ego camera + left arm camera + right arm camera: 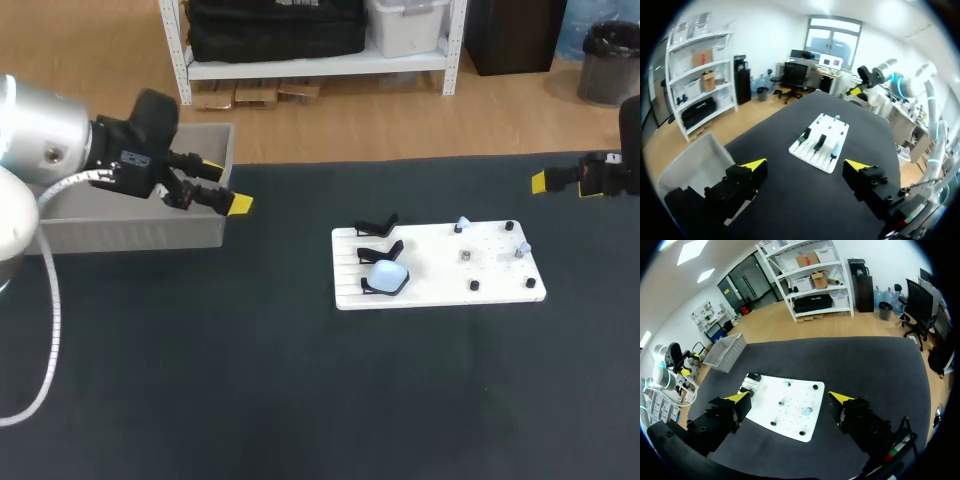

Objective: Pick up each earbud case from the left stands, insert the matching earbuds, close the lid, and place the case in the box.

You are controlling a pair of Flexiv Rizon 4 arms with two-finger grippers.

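The pale blue earbuds (523,249) are still on pegs, so the pale blue earbud case (388,276) will have empty sockets to show once I swing its lid open.
A white board (440,272) lies mid-table with three black stands on its left side. The nearest stand carries a pale blue earbud case (386,278); the other two stands (377,228) are bare. Small pale blue earbuds (463,224) sit on pegs on the board's right half. My left gripper (226,186) hangs open and empty by the grey box (130,215), far left of the board. In the left wrist view the board (826,131) and case (836,148) lie well ahead of the open fingers. My right gripper (545,181) hovers open beyond the board's right end, above the bare table.
The grey box (695,165) stands at the table's back left corner, and it shows in the right wrist view as the box (729,351) past the board. Dark table surface surrounds the board on all sides. Several black pegs (474,286) dot the board.
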